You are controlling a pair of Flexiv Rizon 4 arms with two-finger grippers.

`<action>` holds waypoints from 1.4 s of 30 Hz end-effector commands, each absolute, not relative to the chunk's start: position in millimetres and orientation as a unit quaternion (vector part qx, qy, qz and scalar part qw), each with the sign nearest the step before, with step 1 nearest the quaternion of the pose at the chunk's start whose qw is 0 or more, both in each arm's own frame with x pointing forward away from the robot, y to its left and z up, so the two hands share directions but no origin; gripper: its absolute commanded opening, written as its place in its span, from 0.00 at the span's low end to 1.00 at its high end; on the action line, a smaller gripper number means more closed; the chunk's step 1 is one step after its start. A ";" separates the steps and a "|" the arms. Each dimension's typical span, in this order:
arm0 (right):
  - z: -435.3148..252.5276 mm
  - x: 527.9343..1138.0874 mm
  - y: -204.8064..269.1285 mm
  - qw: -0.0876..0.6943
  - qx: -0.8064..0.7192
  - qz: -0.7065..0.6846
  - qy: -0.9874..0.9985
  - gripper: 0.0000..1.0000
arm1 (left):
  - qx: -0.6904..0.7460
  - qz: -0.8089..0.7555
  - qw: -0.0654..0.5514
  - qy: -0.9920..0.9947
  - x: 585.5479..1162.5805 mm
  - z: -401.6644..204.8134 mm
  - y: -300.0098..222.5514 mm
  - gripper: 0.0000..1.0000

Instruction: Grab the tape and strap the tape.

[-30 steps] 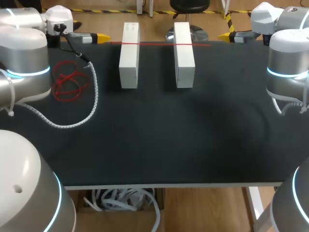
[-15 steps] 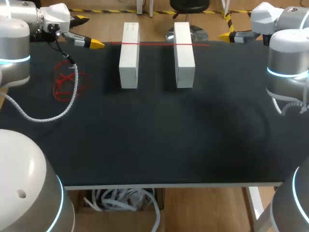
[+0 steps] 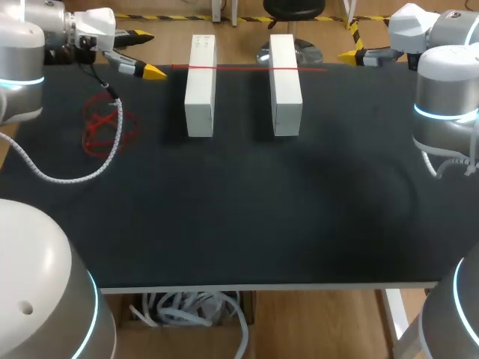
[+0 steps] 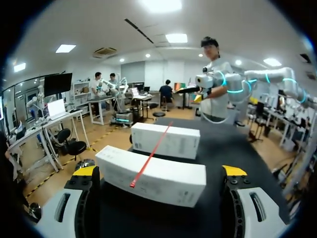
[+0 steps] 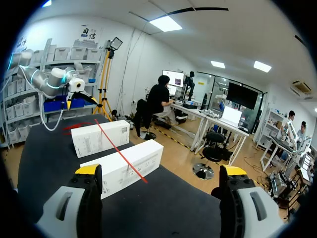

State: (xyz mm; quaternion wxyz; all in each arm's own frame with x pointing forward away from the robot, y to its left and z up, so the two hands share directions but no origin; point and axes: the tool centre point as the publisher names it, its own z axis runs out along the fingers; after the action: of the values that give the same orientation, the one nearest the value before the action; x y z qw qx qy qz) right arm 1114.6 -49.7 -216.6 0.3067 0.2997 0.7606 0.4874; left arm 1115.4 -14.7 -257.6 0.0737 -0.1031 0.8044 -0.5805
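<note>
The red strap should come free of both white boxes and leave them standing when I lift it, because its ends reach out past the boxes.
Two white boxes lie side by side at the table's far middle. A thin red strap lies straight across both, its ends sticking out past them. A loose tangle of red tape lies on the black table at the left. My left gripper hovers open at the far left, just left of the strap's end; in its own view the strap and near box sit ahead of the gripper. My right gripper hangs open at the far right, facing the boxes and strap.
A white spiral cable from my left arm droops over the red tangle onto the black table mat. My right arm's column stands at the right edge. The boxes stand about a hand's width apart.
My left arm has swung back to the left. Its gripper has turned so both yellow tips show, and the cable has slid left. The right arm has not moved.
</note>
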 end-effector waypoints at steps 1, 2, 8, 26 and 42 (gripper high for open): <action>-216.7 1114.5 -49.8 0.307 0.300 0.488 0.761 1.00 | -0.082 -0.587 0.059 0.803 1127.9 -271.7 -22.3 1.00; -216.7 1114.5 -49.8 0.307 0.300 0.488 0.761 1.00 | -0.078 -0.585 0.060 0.805 1129.1 -273.6 -23.8 1.00; -216.7 1114.5 -49.8 0.307 0.300 0.488 0.761 1.00 | -0.059 -0.577 0.052 0.813 1139.5 -284.7 -28.4 1.00; -216.7 1114.5 -49.8 0.307 0.300 0.488 0.761 1.00 | -0.021 -0.585 0.044 0.809 1157.6 -298.8 -38.6 0.48; -216.7 1114.5 -49.8 0.307 0.300 0.488 0.761 1.00 | 0.001 -0.592 0.032 0.805 1170.9 -305.7 -42.2 0.49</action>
State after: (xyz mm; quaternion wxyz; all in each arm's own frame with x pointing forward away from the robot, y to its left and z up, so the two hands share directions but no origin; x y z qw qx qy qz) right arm 1114.6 -49.7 -216.6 0.3067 0.2997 0.7606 0.4874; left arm 1163.0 -43.6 -301.1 0.0528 -0.0143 0.8067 -0.5885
